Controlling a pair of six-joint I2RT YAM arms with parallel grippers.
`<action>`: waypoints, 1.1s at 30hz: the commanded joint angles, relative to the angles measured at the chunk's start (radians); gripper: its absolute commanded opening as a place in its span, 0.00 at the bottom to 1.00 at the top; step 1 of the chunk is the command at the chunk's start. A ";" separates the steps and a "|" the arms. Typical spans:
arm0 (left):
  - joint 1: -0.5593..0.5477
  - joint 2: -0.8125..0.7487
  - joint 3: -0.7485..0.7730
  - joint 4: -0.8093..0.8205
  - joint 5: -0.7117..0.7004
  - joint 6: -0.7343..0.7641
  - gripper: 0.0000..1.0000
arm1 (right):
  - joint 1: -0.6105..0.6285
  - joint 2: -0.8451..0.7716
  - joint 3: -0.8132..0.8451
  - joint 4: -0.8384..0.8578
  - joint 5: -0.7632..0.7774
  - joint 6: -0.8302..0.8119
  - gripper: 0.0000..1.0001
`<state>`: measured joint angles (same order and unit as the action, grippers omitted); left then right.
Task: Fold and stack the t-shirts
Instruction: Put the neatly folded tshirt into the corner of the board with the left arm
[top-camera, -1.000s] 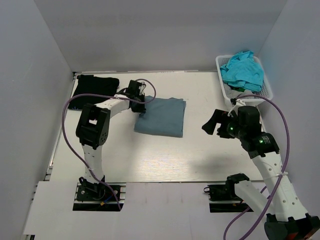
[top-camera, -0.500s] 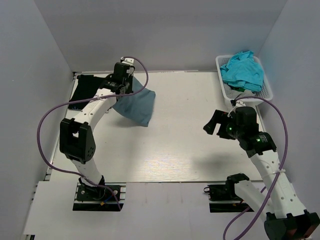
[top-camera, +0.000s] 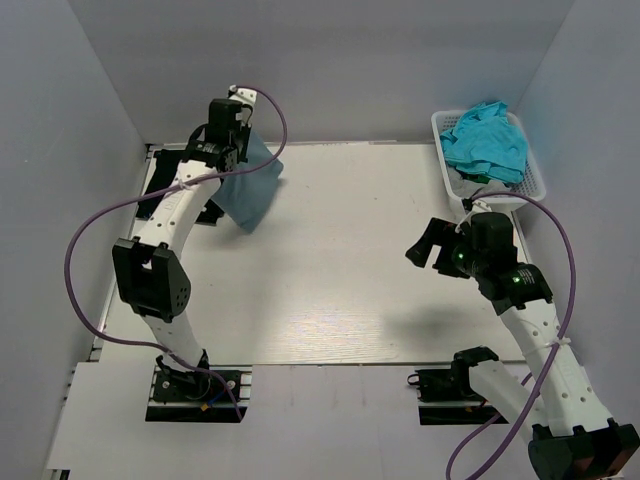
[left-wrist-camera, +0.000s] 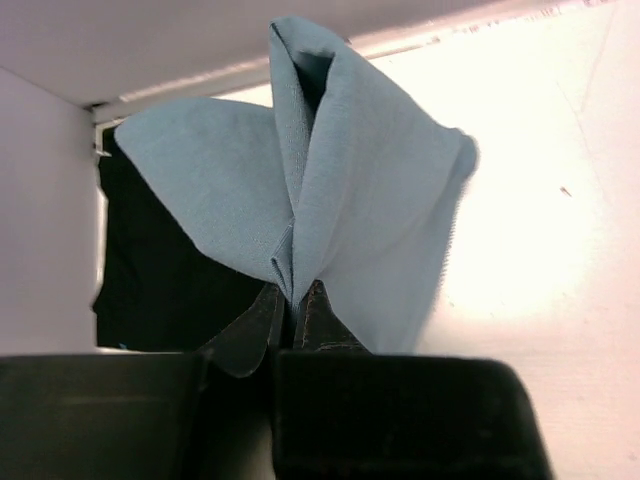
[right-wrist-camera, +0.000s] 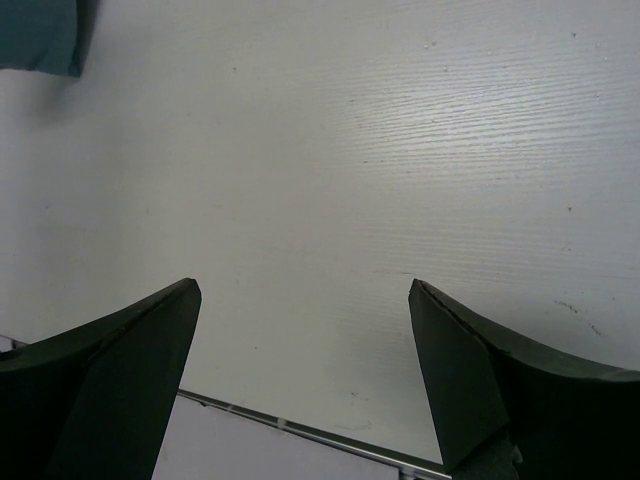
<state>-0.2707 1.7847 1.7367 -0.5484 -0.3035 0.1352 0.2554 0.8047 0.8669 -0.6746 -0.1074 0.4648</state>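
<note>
The black t-shirt (top-camera: 163, 173) can be seen between the hanging slate-blue t-shirt and the wall, so the robot's left gripper goes on moving toward the wall (top-camera: 118, 172) until the two t-shirts are lined up.
My left gripper (top-camera: 240, 140) is shut on the folded slate-blue t-shirt (top-camera: 248, 188), which hangs from it above the table's far left corner. In the left wrist view the same blue t-shirt (left-wrist-camera: 340, 190) fans out from the pinched jaws of that gripper (left-wrist-camera: 294, 292). A folded black t-shirt (left-wrist-camera: 170, 290) lies below it by the left wall, mostly hidden by the arm in the top view (top-camera: 158, 178). Turquoise t-shirts (top-camera: 485, 140) are heaped in the basket. My right gripper (top-camera: 428, 245) hovers open over bare table at the right, with nothing between its fingers (right-wrist-camera: 300, 300).
A white lattice basket (top-camera: 535, 178) stands at the far right corner against the wall. Grey walls close in the table (top-camera: 350, 290) on three sides. A metal rail (right-wrist-camera: 300, 430) runs along the near edge.
The left arm has lifted the blue t-shirt off the middle of the table and carried it back and left, toward the black t-shirt. The right arm has not moved.
</note>
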 joint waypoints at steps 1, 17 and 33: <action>0.019 -0.039 0.072 -0.001 0.000 0.072 0.00 | -0.002 -0.012 0.014 0.067 -0.018 0.026 0.91; 0.149 -0.028 0.145 0.028 0.075 0.129 0.00 | 0.001 0.030 0.061 0.109 -0.072 0.075 0.91; 0.240 0.019 0.185 0.016 0.135 0.109 0.00 | 0.001 0.123 0.098 0.181 -0.095 0.089 0.91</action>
<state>-0.0525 1.8111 1.8801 -0.5831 -0.1715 0.2462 0.2554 0.9146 0.9096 -0.5503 -0.1905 0.5446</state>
